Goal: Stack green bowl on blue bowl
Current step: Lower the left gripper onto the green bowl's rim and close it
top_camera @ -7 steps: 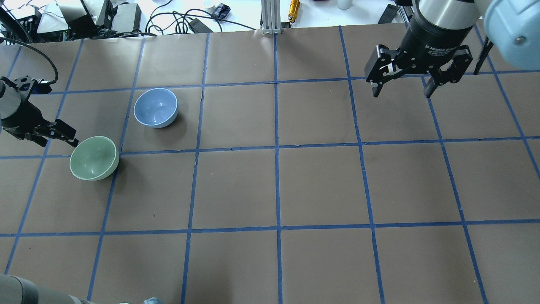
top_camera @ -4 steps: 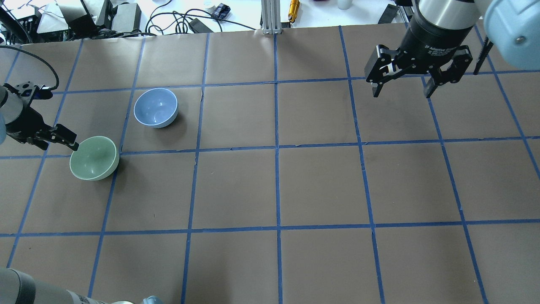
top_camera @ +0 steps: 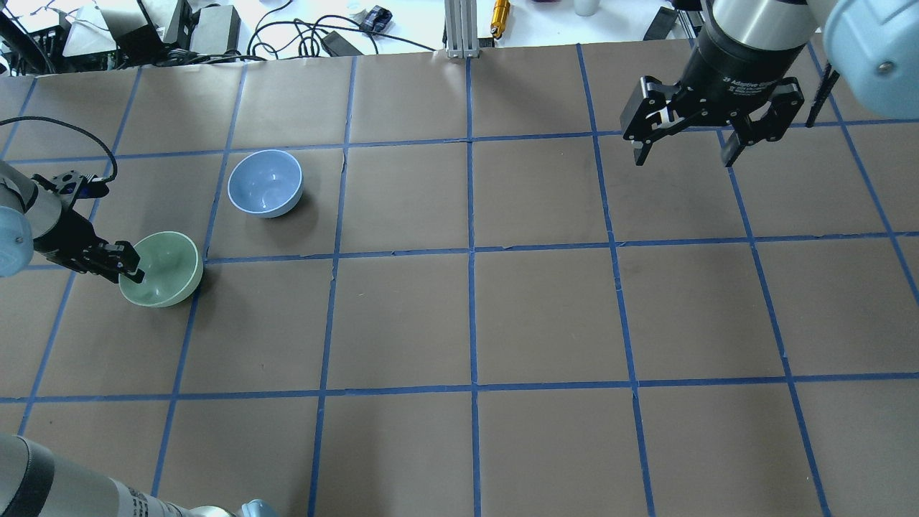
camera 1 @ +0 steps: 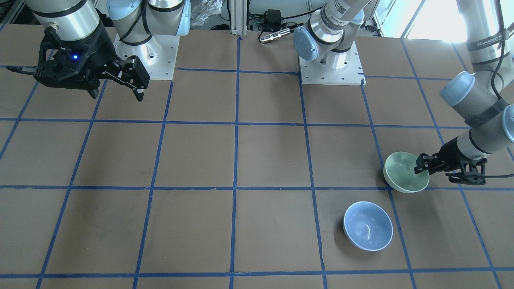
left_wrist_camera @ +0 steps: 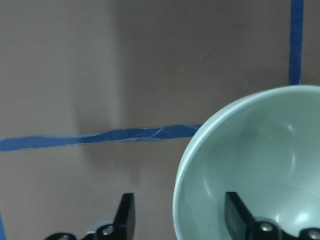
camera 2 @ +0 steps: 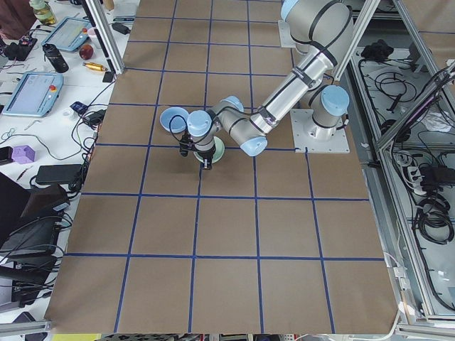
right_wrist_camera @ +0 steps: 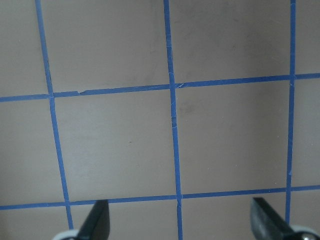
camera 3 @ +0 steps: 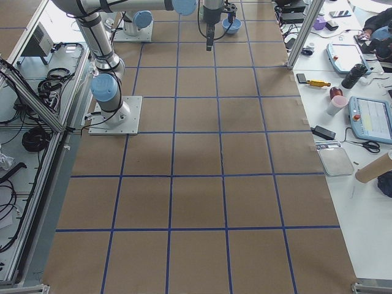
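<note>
My gripper will lower the green bowl [camera 1: 406,172], and it should nest almost rim to rim, because the empty blue bowl [camera 1: 368,226] is just as wide and has the same sloping sides.
The green bowl [top_camera: 166,268] stands upright on the table at the left; it also shows in the front view [camera 1: 402,177] and in the left wrist view [left_wrist_camera: 260,165]. My left gripper [top_camera: 128,269] is open and straddles its left rim, with one finger inside the bowl [left_wrist_camera: 235,212] and one outside [left_wrist_camera: 126,215]. The jaws stand clear of the rim on both sides. The blue bowl [top_camera: 265,183] stands empty one square further back and to the right, apart from the green bowl [camera 1: 368,225]. My right gripper [top_camera: 682,147] is open and empty, high over the far right.
Brown paper with a grid of blue tape [top_camera: 472,251] covers the table. Cables and power bricks [top_camera: 179,29] lie beyond its far edge. An aluminium post [top_camera: 459,29] stands at the far middle edge. The right wrist view shows only bare grid squares [right_wrist_camera: 172,120].
My left gripper has moved toward the near side and onto the green bowl's rim, so that one finger is now inside the bowl. The bowls and the right arm have not moved.
</note>
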Motion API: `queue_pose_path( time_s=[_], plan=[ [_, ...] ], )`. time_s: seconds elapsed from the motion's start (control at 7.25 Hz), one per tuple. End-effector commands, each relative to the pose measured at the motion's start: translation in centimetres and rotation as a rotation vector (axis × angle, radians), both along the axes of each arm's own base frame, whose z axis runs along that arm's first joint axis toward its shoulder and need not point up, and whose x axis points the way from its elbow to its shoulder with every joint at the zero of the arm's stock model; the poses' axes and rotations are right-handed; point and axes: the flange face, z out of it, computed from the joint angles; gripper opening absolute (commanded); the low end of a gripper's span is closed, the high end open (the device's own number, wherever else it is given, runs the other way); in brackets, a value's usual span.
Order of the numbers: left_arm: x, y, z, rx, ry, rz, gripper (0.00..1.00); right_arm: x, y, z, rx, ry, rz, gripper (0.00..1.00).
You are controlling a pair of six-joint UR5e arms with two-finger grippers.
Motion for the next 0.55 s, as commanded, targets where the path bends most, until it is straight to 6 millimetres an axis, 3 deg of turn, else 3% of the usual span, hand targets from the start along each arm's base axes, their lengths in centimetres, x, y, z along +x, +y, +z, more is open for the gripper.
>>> queue_pose_path(
  time_s=[0.0,0.28,0.41],
  plan=[
    [0.4,-0.4,1.3,-0.021,-0.011,-0.004,0.05,0.0,0.0,0.0,0.000,0.000,0.000,1.00],
    [1.2,-1.9,4.8,-0.039,0.009,-0.001,0.04,0.0,0.0,0.0,-0.001,0.000,0.000,1.00],
    [1.2,-3.2,7.9,-0.043,0.009,-0.012,0.04,0.0,0.0,0.0,0.000,0.000,0.000,1.00]
  ],
)
